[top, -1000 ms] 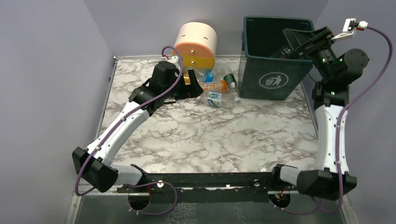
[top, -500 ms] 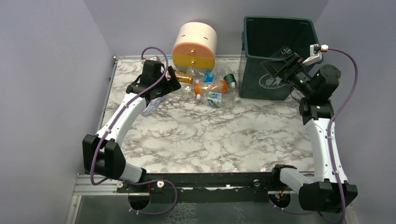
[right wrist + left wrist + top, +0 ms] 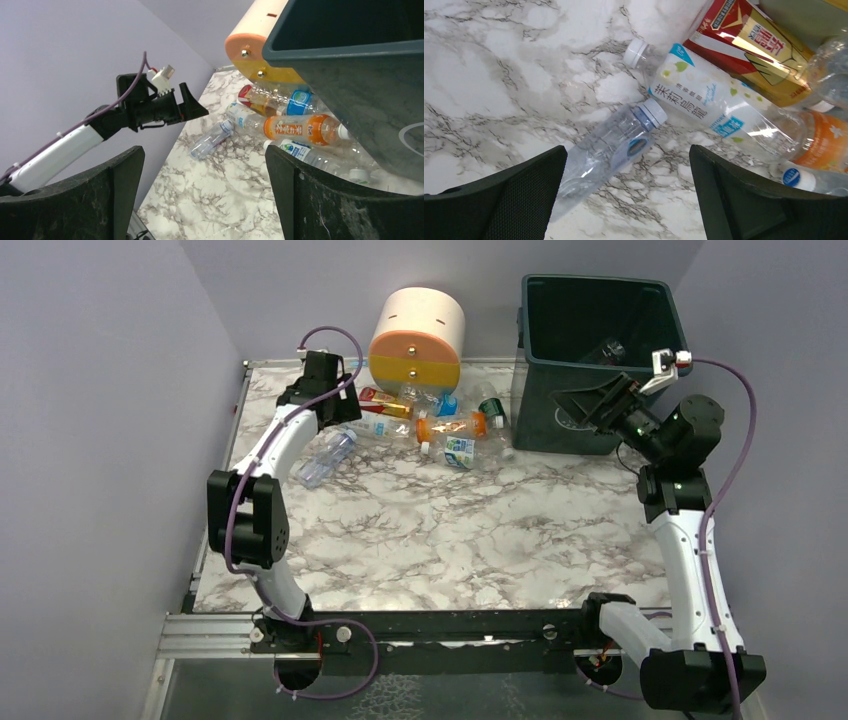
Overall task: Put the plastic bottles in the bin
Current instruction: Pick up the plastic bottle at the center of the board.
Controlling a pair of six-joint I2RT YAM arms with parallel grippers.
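My left gripper should keep going down and close around the middle of the body point(image 3: 321, 466), because the clear bottle's body point(image 3: 331, 455) is free of the white-label bottle.
Several plastic bottles point(image 3: 450, 428) lie in a pile at the back of the table, next to the dark green bin point(image 3: 590, 420). One clear bottle point(image 3: 325, 455) lies apart to the left; it also shows in the left wrist view point(image 3: 609, 150). My left gripper point(image 3: 342, 408) hovers open and empty just above it point(image 3: 626, 167). A white-label bottle point(image 3: 704, 100), a red and gold bottle point(image 3: 754, 50) and an orange bottle point(image 3: 824, 140) lie just beyond. My right gripper point(image 3: 585, 402) is open and empty point(image 3: 204, 155) in front of the bin's point(image 3: 360, 75) near wall. One bottle point(image 3: 612, 348) lies inside the bin.
The cream, orange and yellow round drawer unit point(image 3: 418, 338) stands at the back behind the pile, close to the bin's left side; it also shows in the right wrist view point(image 3: 255, 40). Purple walls close in the left, back and right. The table's left edge point(image 3: 232, 440) runs near my left arm.
My left arm has swung from the pile to the back left, and the clear bottle now lies apart there. My right gripper has come down from over the bin to in front of it.
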